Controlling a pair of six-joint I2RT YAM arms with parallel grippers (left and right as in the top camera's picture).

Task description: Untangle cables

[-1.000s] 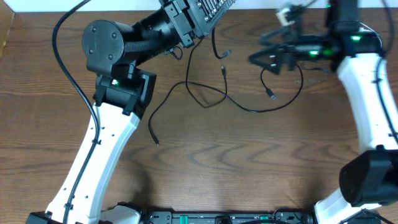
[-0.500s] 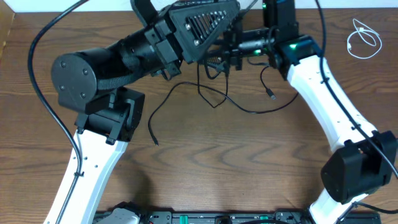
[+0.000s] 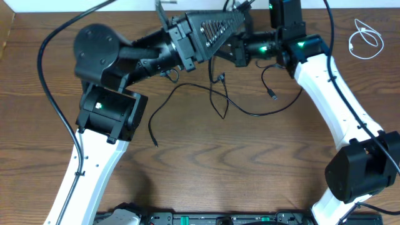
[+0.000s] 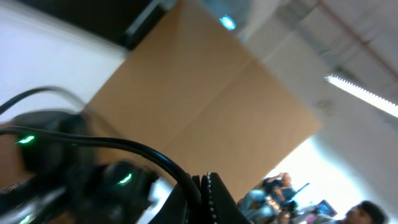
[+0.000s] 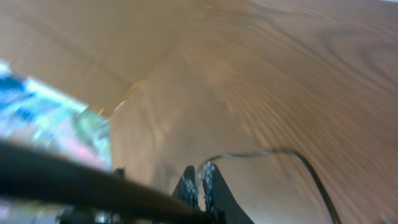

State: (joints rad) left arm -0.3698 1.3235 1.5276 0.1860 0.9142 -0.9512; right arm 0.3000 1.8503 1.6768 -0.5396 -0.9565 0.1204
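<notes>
The robot's two grippers are holding the lifted cable over the lying one [image 3: 211,94], so the left gripper should open first, before the right gripper takes the lifted cable toward the white cable [image 3: 367,39].
Two thin black cables lie tangled mid-table: one [image 3: 164,106] runs from a loose end at the left through the crossing and curves right to a small plug [image 3: 273,95]. Strands rise from the crossing toward both grippers. My left gripper [image 3: 242,15] is raised at the back, shut, with a black cable [image 4: 143,149] running into its jaws [image 4: 204,186]. My right gripper [image 3: 225,56] points left just beside it, shut on a thin black cable [image 5: 292,154] that arcs away from its tips [image 5: 202,177]. The white cable [image 3: 365,37] lies coiled at the far right.
The two arms meet closely over the table's back centre, the left arm's gripper right next to the right arm's gripper. The left arm's thick cord [image 3: 47,81] loops along the left side. A cardboard panel [image 4: 205,93] stands behind.
My right arm swung left from the table's right side to the tangle and its jaws shut on a black cable. The left arm stayed shut and shifted slightly, pulling the strands.
</notes>
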